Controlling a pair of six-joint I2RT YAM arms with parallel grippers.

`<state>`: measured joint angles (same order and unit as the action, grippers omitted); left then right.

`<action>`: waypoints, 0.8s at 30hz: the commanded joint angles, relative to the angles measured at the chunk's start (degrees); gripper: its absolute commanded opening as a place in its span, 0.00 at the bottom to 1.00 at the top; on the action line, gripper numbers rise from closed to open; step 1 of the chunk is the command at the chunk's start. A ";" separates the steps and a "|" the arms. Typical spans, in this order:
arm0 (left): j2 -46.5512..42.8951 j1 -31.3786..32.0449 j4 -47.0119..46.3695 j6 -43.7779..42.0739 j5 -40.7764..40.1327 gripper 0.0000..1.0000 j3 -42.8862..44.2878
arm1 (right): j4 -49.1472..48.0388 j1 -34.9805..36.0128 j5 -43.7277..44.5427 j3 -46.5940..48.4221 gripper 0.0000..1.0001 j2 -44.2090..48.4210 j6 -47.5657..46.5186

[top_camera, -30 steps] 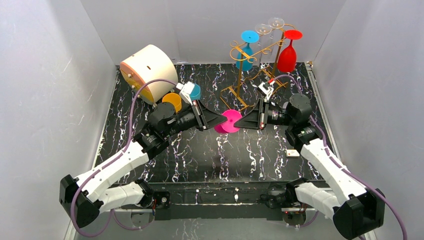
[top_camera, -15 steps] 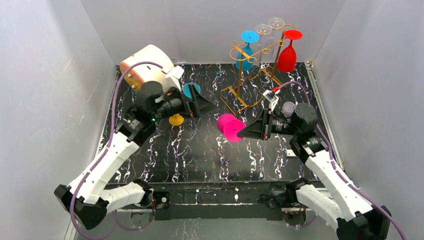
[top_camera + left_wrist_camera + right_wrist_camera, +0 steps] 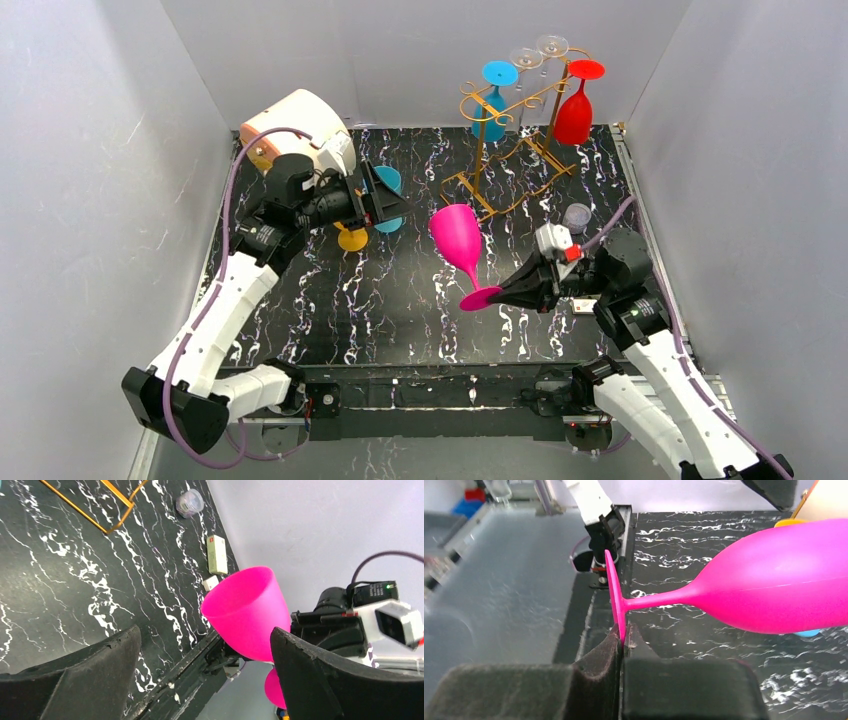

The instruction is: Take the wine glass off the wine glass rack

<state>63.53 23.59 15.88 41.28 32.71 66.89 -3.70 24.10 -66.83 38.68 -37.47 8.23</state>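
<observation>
I should take the bowl's rim with my left gripper and stand the pink glass next to the orange glass, because my right gripper is pinching the pink glass by its foot.
A pink wine glass hangs in the air over the middle of the table, bowl up and tilted. My right gripper is shut on the rim of its round foot, with the bowl stretching away up and to the left. The gold wire wine glass rack stands at the back, with a blue glass, a red glass and clear glasses hanging on it. My left gripper is open and holds nothing, off to the left of the pink glass, which shows beyond its black fingers.
A cream cylinder lies at the back left. An orange glass and a teal glass sit by my left gripper. A small clear cup and a white box lie near the right arm. Grey walls enclose the table.
My left gripper has opened, let go of the pink glass and pulled back to the left. My right arm has drawn the glass toward the near side and swung its bowl upward.
</observation>
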 commanded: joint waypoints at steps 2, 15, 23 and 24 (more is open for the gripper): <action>1.04 -1.87 3.36 -1.07 -1.82 0.98 4.49 | 8.33 0.28 -4.67 -0.77 0.01 -0.55 -33.79; 12.38 -2.68 7.70 -4.75 3.64 0.91 16.80 | 27.50 0.70 -8.64 6.64 0.01 -3.86 -70.98; 13.35 -2.68 11.14 -10.33 11.82 0.86 20.25 | 31.33 4.13 -4.39 9.61 0.01 -5.30 -81.48; 12.78 -2.68 8.82 -9.16 13.36 0.84 19.72 | 31.09 4.28 -4.31 9.44 0.01 -5.14 -81.79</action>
<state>78.46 21.10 27.51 31.88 37.26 86.19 25.78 27.75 -70.89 45.54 -42.89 -66.46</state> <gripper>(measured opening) 0.866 0.053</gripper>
